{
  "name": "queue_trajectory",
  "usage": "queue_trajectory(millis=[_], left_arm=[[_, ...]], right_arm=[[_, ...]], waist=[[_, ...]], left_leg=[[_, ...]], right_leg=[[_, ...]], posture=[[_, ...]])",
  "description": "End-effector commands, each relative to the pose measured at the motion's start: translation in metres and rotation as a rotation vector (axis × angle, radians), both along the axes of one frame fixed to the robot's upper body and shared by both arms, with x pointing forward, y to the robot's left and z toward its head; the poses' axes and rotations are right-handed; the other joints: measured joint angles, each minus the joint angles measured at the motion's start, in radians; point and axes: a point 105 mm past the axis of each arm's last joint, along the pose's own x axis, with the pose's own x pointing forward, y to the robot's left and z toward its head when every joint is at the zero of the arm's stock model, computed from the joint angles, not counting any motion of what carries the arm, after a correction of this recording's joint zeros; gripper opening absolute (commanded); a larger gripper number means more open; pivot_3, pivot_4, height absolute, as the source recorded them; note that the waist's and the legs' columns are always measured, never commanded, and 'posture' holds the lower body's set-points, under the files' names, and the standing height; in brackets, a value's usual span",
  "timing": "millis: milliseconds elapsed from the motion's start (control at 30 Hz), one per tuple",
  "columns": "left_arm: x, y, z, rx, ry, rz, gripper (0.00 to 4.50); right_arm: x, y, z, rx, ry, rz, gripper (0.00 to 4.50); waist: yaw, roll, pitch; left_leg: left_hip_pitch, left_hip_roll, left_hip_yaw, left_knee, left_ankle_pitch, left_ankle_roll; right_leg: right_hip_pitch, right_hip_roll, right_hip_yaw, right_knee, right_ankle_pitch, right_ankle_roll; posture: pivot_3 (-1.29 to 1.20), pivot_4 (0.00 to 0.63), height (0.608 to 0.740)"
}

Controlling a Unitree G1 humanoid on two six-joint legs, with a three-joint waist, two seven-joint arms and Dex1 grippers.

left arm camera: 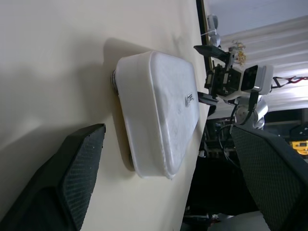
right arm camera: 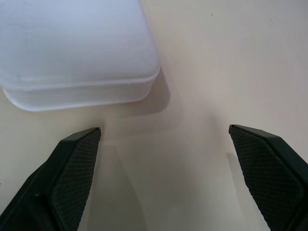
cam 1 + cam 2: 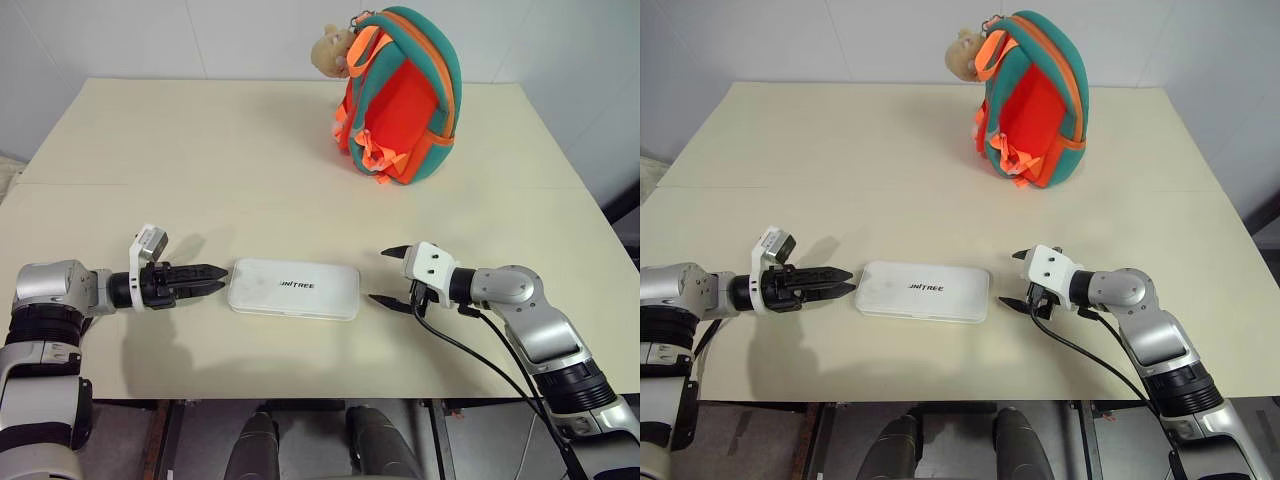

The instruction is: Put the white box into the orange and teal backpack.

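Note:
The open fingers of the robot's left gripper line up over and under the white box's near end (image 3: 234,286), so the gripper keeps moving forward until they straddle it, then close.
The white box (image 3: 294,289) lies flat near the table's front edge, its dark lettering facing up. My left gripper (image 3: 222,279) is open just off the box's left end, pointing at it and not touching. My right gripper (image 3: 388,276) is open a short way off the right end, one finger behind the other. In the left wrist view the box (image 1: 159,110) lies ahead between the fingers (image 1: 72,183), with the right gripper (image 1: 211,72) beyond it. The right wrist view has a corner of the box (image 2: 77,48) ahead of the pads (image 2: 72,178). The orange and teal backpack (image 3: 405,95) stands upright at the far side.
The cream table (image 3: 150,140) is bare between the box and the backpack. A tan plush charm (image 3: 330,50) hangs at the backpack's upper left. A black cable (image 3: 480,360) runs along my right forearm past the table's front edge.

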Motion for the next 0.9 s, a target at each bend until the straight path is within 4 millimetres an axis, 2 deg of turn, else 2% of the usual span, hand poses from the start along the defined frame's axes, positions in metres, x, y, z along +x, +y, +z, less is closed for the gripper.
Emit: queue_trajectory(millis=[33, 267, 467, 667, 900], left_arm=[[0.001, -0.007, 0.006, -0.042, 0.001, -0.028, 4.46], [0.004, -0.016, -0.002, -0.012, 0.021, -0.047, 4.46], [0.011, -0.023, 0.008, -0.043, -0.025, -0.058, 4.46], [0.012, -0.034, 0.01, -0.057, -0.039, -0.096, 4.46], [0.014, -0.037, 0.011, -0.038, -0.07, -0.116, 4.46]], right_arm=[[-0.004, 0.004, 0.012, 0.019, -0.048, 0.028, 4.5], [-0.004, 0.006, 0.012, 0.023, -0.049, 0.04, 4.5], [-0.004, 0.008, 0.012, 0.025, -0.051, 0.043, 4.5], [-0.004, 0.01, 0.013, 0.029, -0.053, 0.049, 4.5], [-0.003, 0.01, 0.013, 0.031, -0.057, 0.048, 4.5]], waist=[[0.0, 0.0, 0.0], [0.0, 0.0, 0.0], [0.003, 0.0, 0.0], [0.001, 0.0, 0.0], [-0.001, 0.0, 0.0]], left_leg=[[0.0, 0.0, 0.0, 0.0, 0.0, 0.0], [0.0, 0.0, 0.0, 0.0, 0.0, 0.0], [0.0, 0.0, 0.0, 0.0, 0.0, 0.0], [-0.001, 0.0, 0.0, 0.001, 0.0, 0.0], [0.0, 0.0, 0.0, 0.0, 0.0, 0.0]], right_leg=[[0.0, 0.0, 0.0, 0.0, 0.0, 0.0], [0.0, 0.0, 0.0, 0.0, 0.0, 0.0], [0.0, 0.0, 0.0, 0.0, 0.0, 0.0], [0.0, 0.0, 0.0, 0.0, 0.0, 0.0], [0.0, 0.0, 0.0, 0.0, 0.0, 0.0]], posture=[[0.0, 0.15, 0.74], [0.0, 0.15, 0.74], [0.0, 0.15, 0.74], [0.0, 0.15, 0.74], [0.0, 0.15, 0.74]])
